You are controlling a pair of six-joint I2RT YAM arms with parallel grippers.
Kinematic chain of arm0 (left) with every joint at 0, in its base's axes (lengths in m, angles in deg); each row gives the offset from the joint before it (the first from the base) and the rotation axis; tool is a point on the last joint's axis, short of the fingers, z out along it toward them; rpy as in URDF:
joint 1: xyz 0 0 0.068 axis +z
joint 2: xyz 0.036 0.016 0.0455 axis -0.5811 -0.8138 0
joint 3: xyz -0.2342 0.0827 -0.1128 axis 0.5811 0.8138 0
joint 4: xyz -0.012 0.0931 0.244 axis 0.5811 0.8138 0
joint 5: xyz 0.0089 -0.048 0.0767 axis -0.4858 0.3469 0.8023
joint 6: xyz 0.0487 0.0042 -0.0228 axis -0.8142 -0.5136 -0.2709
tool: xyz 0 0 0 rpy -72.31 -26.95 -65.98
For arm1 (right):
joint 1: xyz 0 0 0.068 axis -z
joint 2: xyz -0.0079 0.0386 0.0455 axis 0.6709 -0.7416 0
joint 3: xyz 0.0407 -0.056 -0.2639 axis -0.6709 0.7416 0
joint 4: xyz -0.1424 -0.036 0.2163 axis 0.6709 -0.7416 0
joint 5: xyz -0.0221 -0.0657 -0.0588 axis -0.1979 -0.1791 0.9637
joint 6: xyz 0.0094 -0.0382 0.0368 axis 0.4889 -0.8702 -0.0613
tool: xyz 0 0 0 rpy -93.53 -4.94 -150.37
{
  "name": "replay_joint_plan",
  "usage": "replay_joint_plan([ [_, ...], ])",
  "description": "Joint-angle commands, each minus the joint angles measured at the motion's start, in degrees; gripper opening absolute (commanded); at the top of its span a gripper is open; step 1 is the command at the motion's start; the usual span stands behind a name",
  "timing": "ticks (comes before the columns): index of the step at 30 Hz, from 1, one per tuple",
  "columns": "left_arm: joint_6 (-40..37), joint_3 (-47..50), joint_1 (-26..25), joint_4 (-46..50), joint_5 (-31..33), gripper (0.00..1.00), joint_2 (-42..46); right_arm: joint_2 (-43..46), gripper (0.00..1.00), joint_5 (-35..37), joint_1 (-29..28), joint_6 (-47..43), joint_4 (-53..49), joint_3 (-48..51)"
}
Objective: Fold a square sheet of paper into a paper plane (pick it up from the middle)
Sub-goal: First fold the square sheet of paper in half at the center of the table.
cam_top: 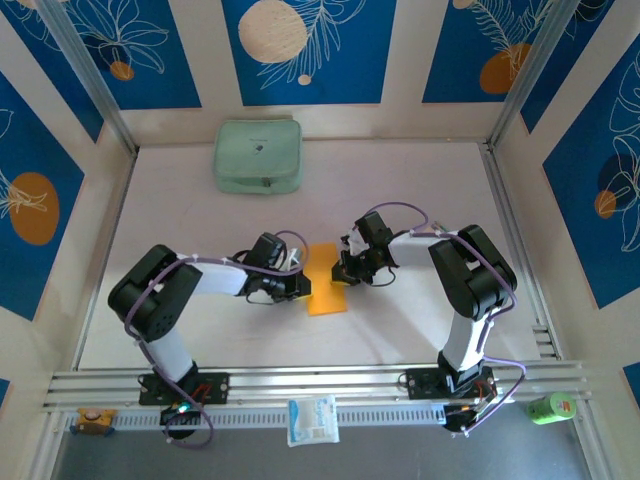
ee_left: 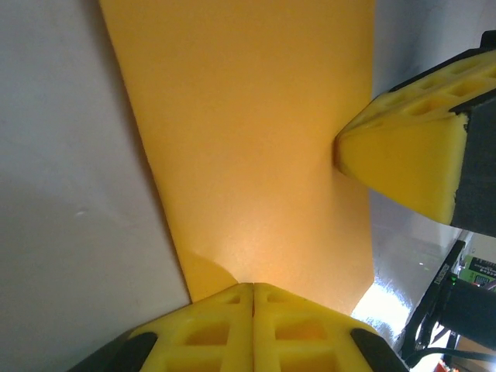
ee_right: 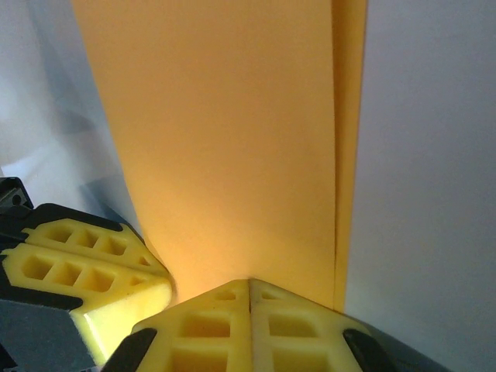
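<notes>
The paper's folded edge (ee_left: 122, 85) stands slightly raised beyond my left gripper, so my left gripper should slide back to the paper's far corner (cam_top: 310, 247) while my right gripper steadies the paper.
The square sheet of paper (cam_top: 327, 283) is orange-yellow and lies mid-table as a narrow folded strip, not a pointed paper plane. My left gripper (cam_top: 306, 286) is shut on its left edge. My right gripper (cam_top: 341, 272) is shut on its right edge. In the left wrist view the paper (ee_left: 248, 139) runs up from my closed left gripper (ee_left: 253, 285), and the right gripper's fingers (ee_left: 411, 163) pinch its far side. In the right wrist view the paper (ee_right: 232, 139) shows a second layer along its right edge above my closed right gripper (ee_right: 249, 280). In the right wrist view the left gripper's fingers (ee_right: 85, 271) are at lower left.
A pale green zipped pouch (cam_top: 258, 156) lies at the back of the table. A white-and-blue packet (cam_top: 313, 420) sits below the aluminium rail (cam_top: 320, 385) at the near edge. A green object (cam_top: 550, 407) lies at lower right, and walls enclose the table.
</notes>
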Motion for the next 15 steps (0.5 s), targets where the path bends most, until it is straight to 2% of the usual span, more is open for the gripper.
replay_joint_plan([
  [1, -2.0, -2.2, 0.6, 4.8, 0.5, 0.08, 0.9, -1.4, 0.0, 5.1, -0.3, -0.1, -7.4, 2.8],
  [5, -2.9, -6.5, 1.8, 7.3, 1.3, 0.08, 1.4, -1.6, 0.0, 5.0, -0.3, -0.1, -7.2, 2.7],
  [9, -1.8, -9.5, 3.3, 5.9, -0.6, 0.07, -2.8, -1.7, 0.0, 5.1, -0.3, -0.1, -7.2, 2.5],
  [15, -2.8, -11.0, 4.0, 8.3, 0.9, 0.07, -7.5, -1.6, 0.0, 5.3, -0.4, 0.1, -7.2, 2.8],
])
